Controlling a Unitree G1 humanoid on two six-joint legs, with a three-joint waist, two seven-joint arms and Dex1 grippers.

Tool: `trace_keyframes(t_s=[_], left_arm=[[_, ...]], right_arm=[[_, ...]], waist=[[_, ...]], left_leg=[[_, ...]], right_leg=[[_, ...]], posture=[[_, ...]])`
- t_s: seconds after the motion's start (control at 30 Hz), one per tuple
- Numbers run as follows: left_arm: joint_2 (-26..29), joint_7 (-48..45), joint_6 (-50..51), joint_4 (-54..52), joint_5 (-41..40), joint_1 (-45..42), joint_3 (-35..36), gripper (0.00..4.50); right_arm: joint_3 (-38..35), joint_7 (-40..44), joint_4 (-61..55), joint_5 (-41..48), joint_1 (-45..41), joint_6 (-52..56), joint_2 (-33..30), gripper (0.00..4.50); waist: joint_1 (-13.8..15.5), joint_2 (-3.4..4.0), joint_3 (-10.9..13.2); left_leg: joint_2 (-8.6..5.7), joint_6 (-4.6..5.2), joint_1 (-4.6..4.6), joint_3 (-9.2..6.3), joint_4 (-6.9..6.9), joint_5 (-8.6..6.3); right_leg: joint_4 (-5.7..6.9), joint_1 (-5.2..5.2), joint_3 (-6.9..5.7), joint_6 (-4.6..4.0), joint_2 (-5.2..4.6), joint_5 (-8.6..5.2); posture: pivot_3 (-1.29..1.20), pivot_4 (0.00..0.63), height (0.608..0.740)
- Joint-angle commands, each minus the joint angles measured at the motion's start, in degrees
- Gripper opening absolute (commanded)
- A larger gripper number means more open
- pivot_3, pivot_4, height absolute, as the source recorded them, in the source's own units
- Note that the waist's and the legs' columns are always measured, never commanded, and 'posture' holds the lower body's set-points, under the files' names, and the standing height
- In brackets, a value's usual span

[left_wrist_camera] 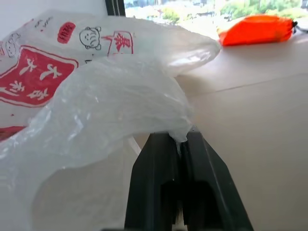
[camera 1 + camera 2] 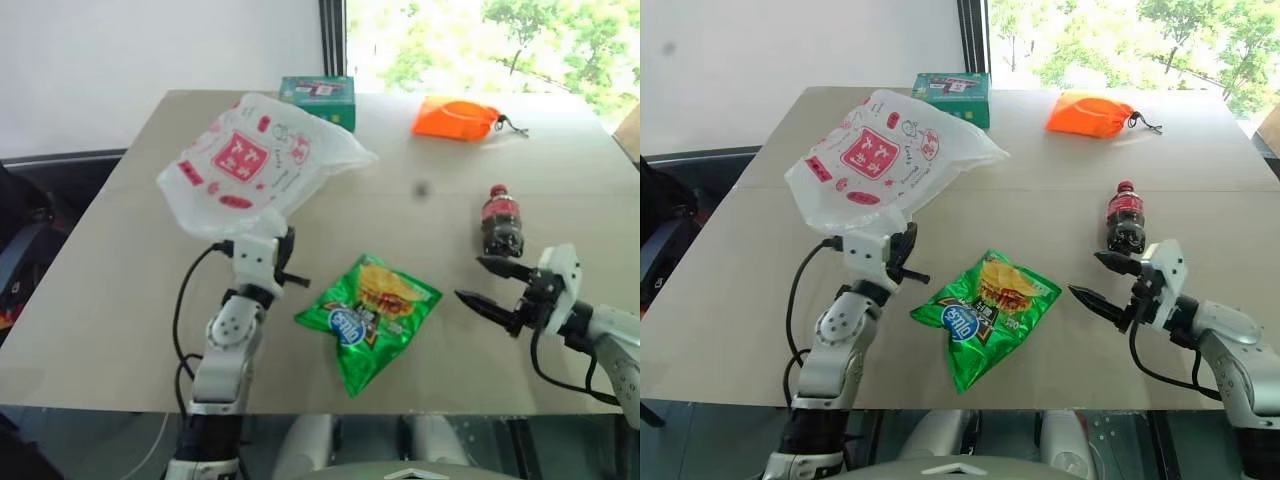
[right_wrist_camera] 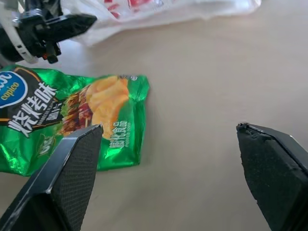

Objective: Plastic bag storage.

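Observation:
The plastic bag [image 2: 250, 165] will sag over the cola bottle when I push the bottle in, because thin film [image 2: 264, 224] hangs limply over my left gripper.
The plastic bag [image 2: 255, 160], thin white film with a red square logo, lies spread on the left half of the table. My left gripper [image 1: 179, 140] is shut on the bag's near edge, and a fold of film [image 1: 115, 110] drapes over its black fingers. In the head views that gripper [image 2: 283, 252] sits at the bag's near edge. My right gripper [image 2: 482, 283] stands open at the right, just in front of a cola bottle [image 2: 501, 220], with nothing between its fingers [image 3: 74, 159].
A green chip packet [image 2: 368, 318] lies between the two grippers. An orange fabric pouch [image 2: 455, 118] and a green box [image 2: 320, 98] sit at the far side of the table [image 2: 100, 300]. The table's near edge runs just under my arms.

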Motion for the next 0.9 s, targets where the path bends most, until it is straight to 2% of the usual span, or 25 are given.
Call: trace_keyframes(t_s=[0.03, 0.1, 0.17, 0.27, 0.47, 0.6, 0.73, 0.9], left_arm=[[1.26, -2.69, -2.44, -5.01, -2.55, 4.12, 1.03, 0.08], [1.70, -3.92, -3.14, -6.16, -4.27, 6.61, 1.78, 0.08], [1.60, -3.69, -3.33, -6.42, -4.45, 8.40, 2.01, 0.08], [0.87, -3.26, -3.85, -6.17, -3.78, 9.41, 1.20, 0.08], [-0.10, -2.52, -2.59, -6.75, -2.21, 9.05, -1.02, 0.08], [0.48, -2.52, -2.26, -6.50, -1.13, 8.52, -1.80, 0.08], [0.70, -2.69, -2.08, -6.19, -0.55, 8.04, -2.32, 0.08], [0.28, -2.24, -2.38, -5.25, 0.09, 7.52, -3.03, 0.08]], right_arm=[[0.34, -3.37, -1.61, 7.35, -3.24, 13.41, -1.23, 4.50], [-0.16, -5.19, 0.50, 10.30, -4.18, 21.64, -2.46, 4.50], [-1.30, -3.21, 3.00, 15.15, -2.82, 29.39, -4.32, 4.50], [-1.98, -3.61, 5.00, 18.25, -1.99, 34.15, -3.91, 4.50], [6.59, -8.28, -1.36, 11.94, -0.95, 28.30, 3.66, 4.50], [10.65, -12.93, -0.87, 5.41, -3.09, 22.44, 10.10, 4.50], [12.81, -14.28, 0.23, 3.67, -4.78, 21.42, 13.84, 4.50], [14.99, -12.83, -0.34, 4.14, -6.15, 23.63, 15.00, 4.50]], waist=[[0.11, -0.01, 0.00], [0.28, -0.01, 0.00], [0.65, -0.02, 0.01], [0.85, -0.03, 0.00], [0.02, -0.11, -0.05], [-1.13, -0.23, -0.09], [-1.52, -0.33, -0.12], [-1.54, -0.32, -0.13]], left_leg=[[0.01, 0.16, 0.00, -0.02, 0.00, -0.10], [0.01, 0.19, -0.01, -0.06, 0.00, -0.11], [-0.04, 0.19, -0.07, -0.12, 0.00, -0.11], [-0.11, 0.21, -0.14, -0.12, 0.02, -0.12], [-0.03, 0.22, -0.08, -0.17, 0.00, -0.12], [0.13, 0.22, 0.18, 0.00, -0.02, -0.12], [0.08, 0.21, 0.30, 0.04, 0.09, -0.10], [0.13, 0.19, 0.34, 0.00, 0.14, -0.09]], right_leg=[[0.01, 0.00, -0.02, -0.01, 0.01, 0.00], [0.01, 0.00, -0.06, -0.02, 0.00, -0.01], [-0.02, 0.00, -0.15, -0.02, -0.07, -0.01], [-0.13, 0.01, -0.19, -0.02, -0.15, -0.01], [-0.11, 0.05, -0.22, 0.00, 0.13, 0.00], [0.15, 0.05, -0.21, -0.01, 0.30, -0.01], [0.43, 0.07, -0.16, -0.01, 0.45, -0.01], [0.50, 0.06, -0.14, -0.03, 0.56, 0.00]], posture=[[0.00, 0.150, 0.740], [0.00, 0.150, 0.740], [0.00, 0.150, 0.740], [0.00, 0.150, 0.740], [0.00, 0.150, 0.740], [0.00, 0.150, 0.740], [0.00, 0.150, 0.740], [0.00, 0.150, 0.740]])
